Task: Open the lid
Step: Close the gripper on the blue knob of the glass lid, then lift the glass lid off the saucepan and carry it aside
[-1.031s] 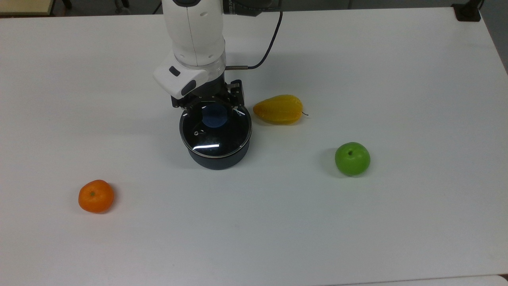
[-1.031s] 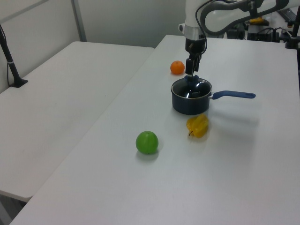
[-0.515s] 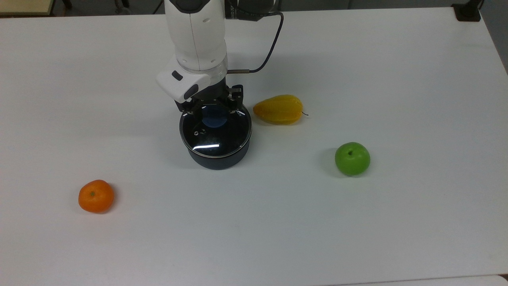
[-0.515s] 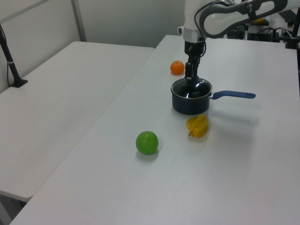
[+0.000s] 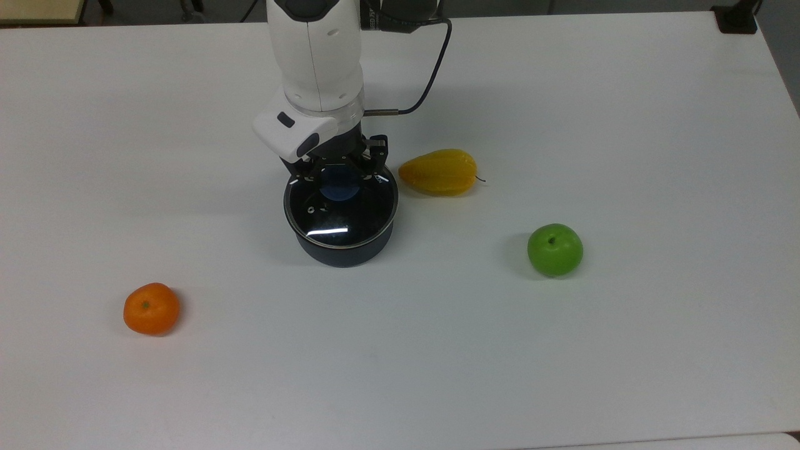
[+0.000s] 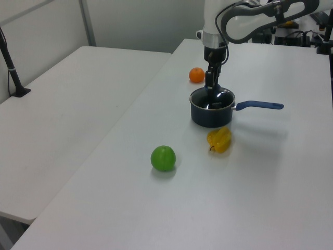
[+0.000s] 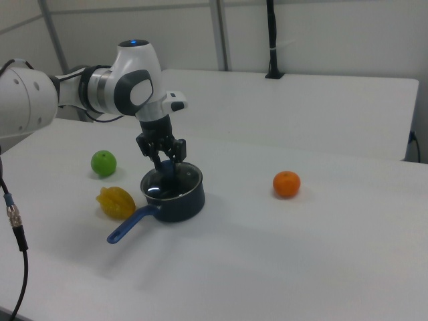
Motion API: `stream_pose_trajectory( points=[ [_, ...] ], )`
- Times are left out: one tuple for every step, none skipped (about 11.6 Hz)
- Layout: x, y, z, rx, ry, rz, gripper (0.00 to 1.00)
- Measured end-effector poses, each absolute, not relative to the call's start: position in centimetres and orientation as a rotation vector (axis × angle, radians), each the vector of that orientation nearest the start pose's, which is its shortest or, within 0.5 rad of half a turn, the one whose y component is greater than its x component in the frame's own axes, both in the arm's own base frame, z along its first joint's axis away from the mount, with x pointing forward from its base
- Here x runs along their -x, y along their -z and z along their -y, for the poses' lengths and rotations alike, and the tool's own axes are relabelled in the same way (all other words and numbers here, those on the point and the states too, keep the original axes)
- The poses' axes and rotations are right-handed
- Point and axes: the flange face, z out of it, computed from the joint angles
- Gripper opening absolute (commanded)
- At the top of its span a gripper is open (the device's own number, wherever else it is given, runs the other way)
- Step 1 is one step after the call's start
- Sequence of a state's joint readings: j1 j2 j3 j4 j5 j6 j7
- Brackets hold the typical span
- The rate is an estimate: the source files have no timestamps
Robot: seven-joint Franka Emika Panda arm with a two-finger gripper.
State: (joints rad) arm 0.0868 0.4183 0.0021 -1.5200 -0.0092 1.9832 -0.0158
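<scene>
I expect the lid (image 6: 222,98) to come straight off and leave the saucepan standing when I lift, because the metal rim (image 6: 211,109) sits flat along the saucepan's top edge.
The lid (image 5: 351,217), clear glass with a metal rim and a blue knob (image 5: 339,186), lies flat on the dark saucepan (image 5: 342,250) at the table's middle. My gripper (image 5: 341,175) reaches straight down over the knob, closed on it, with one finger on each side. In the left view the gripper (image 6: 210,89) meets the lid (image 6: 216,100), and the saucepan's blue handle (image 6: 260,105) points to the left view's right. In the right view the gripper (image 7: 166,162) stands over the lid (image 7: 176,182).
A yellow fruit (image 5: 439,172) lies close to the saucepan on the top view's right. A green apple (image 5: 554,249) sits further right, and an orange (image 5: 150,308) at the front left. A black cable (image 5: 431,69) hangs from the arm.
The arm has shifted slightly to the top view's right and come down, bringing the fingers lower around the knob. The lid still lies on the saucepan.
</scene>
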Motion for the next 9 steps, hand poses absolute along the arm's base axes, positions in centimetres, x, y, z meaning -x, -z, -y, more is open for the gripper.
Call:
stream_pose_trajectory(
  points=[
    [-68.2, -42.5, -6.0, 3.142, 0.072, 0.170, 0.37],
    [-68.2, -42.6, -6.0, 3.142, 0.076, 0.171, 0.37],
    [-68.0, -43.1, -6.0, 3.142, 0.075, 0.171, 0.37],
    [-67.7, -43.8, -5.9, 3.143, 0.061, 0.168, 0.37],
    [-67.4, -45.1, -5.7, 3.143, 0.058, 0.162, 0.37],
    [-67.0, -46.6, -5.3, 3.145, 0.065, 0.152, 0.37],
    [-66.5, -48.0, -4.5, 3.146, 0.067, 0.134, 0.37],
    [-66.1, -49.3, -3.3, 3.149, 0.077, 0.107, 0.37],
    [-65.7, -50.4, -1.6, 3.153, 0.092, 0.071, 0.37]
  ],
)
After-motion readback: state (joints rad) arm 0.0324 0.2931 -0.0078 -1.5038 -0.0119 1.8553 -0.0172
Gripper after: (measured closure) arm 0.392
